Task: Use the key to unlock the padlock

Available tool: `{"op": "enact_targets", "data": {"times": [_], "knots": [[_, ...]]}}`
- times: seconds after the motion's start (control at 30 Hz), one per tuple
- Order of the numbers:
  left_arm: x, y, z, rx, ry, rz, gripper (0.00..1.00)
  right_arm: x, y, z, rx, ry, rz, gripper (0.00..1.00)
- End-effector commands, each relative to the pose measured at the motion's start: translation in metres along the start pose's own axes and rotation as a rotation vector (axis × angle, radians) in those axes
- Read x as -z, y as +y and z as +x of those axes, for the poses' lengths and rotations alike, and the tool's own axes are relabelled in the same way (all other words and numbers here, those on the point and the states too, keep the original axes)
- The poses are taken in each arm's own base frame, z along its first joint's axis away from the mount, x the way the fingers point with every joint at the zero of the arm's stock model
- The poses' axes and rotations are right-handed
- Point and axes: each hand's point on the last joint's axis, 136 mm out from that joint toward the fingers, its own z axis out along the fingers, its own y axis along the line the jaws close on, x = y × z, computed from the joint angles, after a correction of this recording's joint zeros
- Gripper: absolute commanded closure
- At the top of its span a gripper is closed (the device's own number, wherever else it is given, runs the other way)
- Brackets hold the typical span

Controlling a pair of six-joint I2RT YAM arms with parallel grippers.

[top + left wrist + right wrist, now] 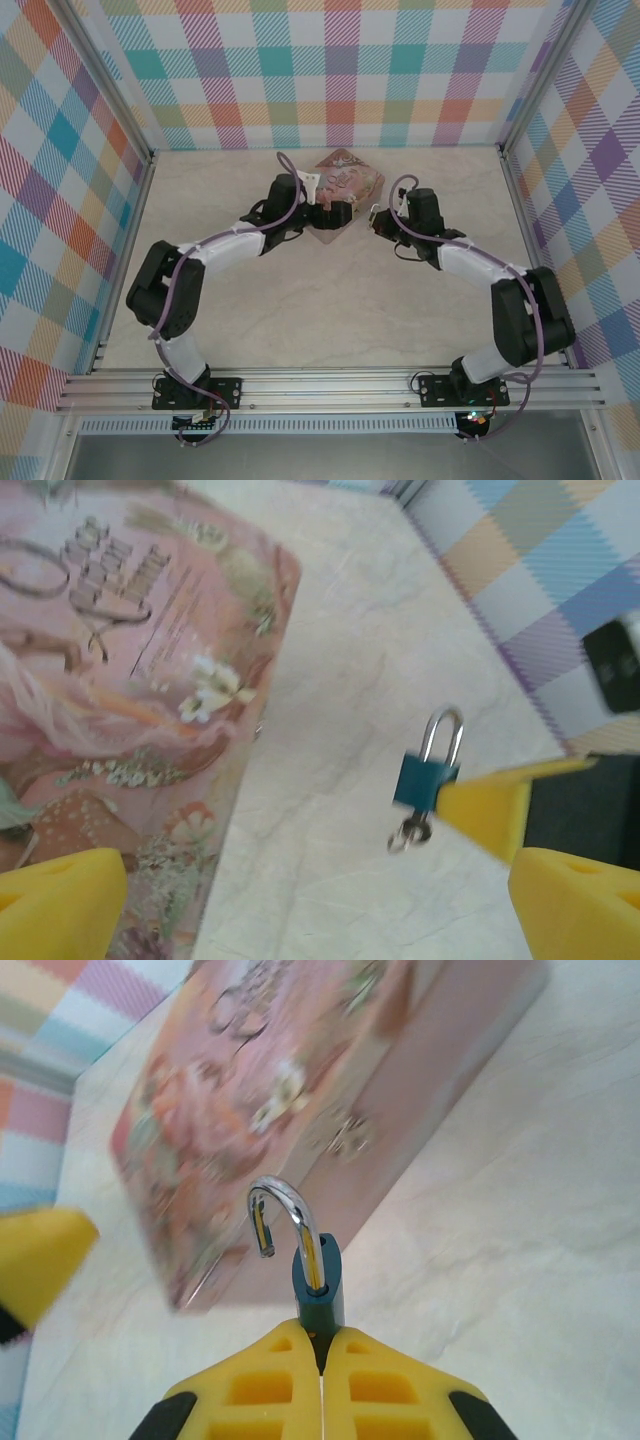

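The shackle's loose end [267,1251] is free of the padlock's body, so the robot's right gripper keeps going to the clear tabletop [357,293] in front of the box and lets go there.
The teal padlock [318,1282] stands upright between my right gripper's [322,1348] yellow fingers, which are shut on its body. Its silver shackle [286,1203] has one end lifted free and swung aside. From the left wrist view the padlock [424,780] hangs above the table, and the small dark key [411,832] with its ring sticks out of its underside. My left gripper [320,908] is open wide with nothing between its fingers, a little short of the padlock. In the top view the left gripper [338,214] and right gripper [380,221] face each other in front of the box.
The pink picture-printed box [347,183] lies on the marble tabletop just behind both grippers, and it shows close by as the box [120,680] on the left of the left wrist view. Plaid walls [340,70] close in the back and both sides.
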Motion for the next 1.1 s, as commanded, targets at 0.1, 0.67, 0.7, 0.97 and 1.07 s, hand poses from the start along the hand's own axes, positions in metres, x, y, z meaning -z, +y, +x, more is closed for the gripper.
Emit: {"op": "enact_targets", "data": {"times": [0.1,0.67,0.7,0.97,1.07], "knots": [[0.064,-0.013,-0.024,0.041,-0.118,0.014,0.00,0.025,0.021,0.070,-0.022,0.253,-0.177,0.94],[0.155,0.052,0.046,0.196,-0.202,-0.217,0.00,0.018,-0.008,0.167,-0.196,0.557,-0.094,0.92],[0.157,0.054,0.048,0.198,-0.200,-0.228,0.00,0.016,-0.013,0.172,-0.201,0.569,-0.082,0.92],[0.162,0.065,0.063,0.221,-0.182,-0.271,0.00,0.010,-0.036,0.194,-0.218,0.609,-0.034,0.91],[0.163,0.067,0.064,0.223,-0.181,-0.278,0.00,0.009,-0.041,0.197,-0.213,0.615,-0.021,0.89]]}}
